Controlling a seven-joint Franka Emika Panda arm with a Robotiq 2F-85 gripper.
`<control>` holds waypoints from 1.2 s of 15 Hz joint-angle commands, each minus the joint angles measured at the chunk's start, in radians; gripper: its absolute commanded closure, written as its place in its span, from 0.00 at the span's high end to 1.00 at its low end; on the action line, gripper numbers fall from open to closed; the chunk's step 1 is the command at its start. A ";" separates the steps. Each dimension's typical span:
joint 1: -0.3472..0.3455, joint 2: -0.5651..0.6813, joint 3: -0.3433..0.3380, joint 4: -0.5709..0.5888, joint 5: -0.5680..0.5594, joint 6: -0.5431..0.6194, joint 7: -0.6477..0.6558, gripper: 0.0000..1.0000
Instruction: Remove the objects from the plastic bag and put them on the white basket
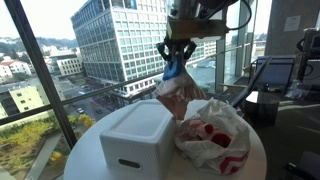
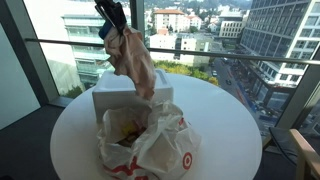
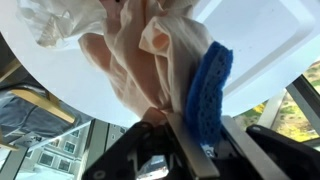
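Note:
The pinkish bundle [image 1: 177, 98] is hanging free of the white plastic bag. My gripper continues to go over the white basket [image 1: 140, 121] and down until the bundle rests there.
My gripper [image 1: 177, 52] is shut on a blue sponge and a loose pinkish cloth. It holds the bundle in the air over the white basket [image 1: 138, 135], a white box-like container on the round table. The hanging bundle also shows in an exterior view [image 2: 133, 62], above the basket [image 2: 132, 96]. The white plastic bag with red marks [image 1: 212, 133] lies crumpled on the table beside the basket; it also shows open in an exterior view [image 2: 150, 143]. In the wrist view the jaws [image 3: 195, 140] clamp the blue piece.
The round white table [image 2: 222, 125] stands beside large windows with a railing [image 2: 250, 50]. A chair and dark equipment [image 1: 270, 85] stand beyond the table. The table's edge shows in the wrist view [image 3: 60, 90].

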 commanded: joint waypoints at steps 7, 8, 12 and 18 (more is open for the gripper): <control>0.082 0.440 0.006 0.322 -0.183 0.029 0.027 0.10; 0.100 0.476 -0.008 0.332 -0.141 0.038 -0.008 0.10; 0.116 0.590 -0.019 0.369 0.198 0.027 -0.304 0.47; 0.129 0.627 -0.109 0.610 0.327 -0.360 -0.489 0.84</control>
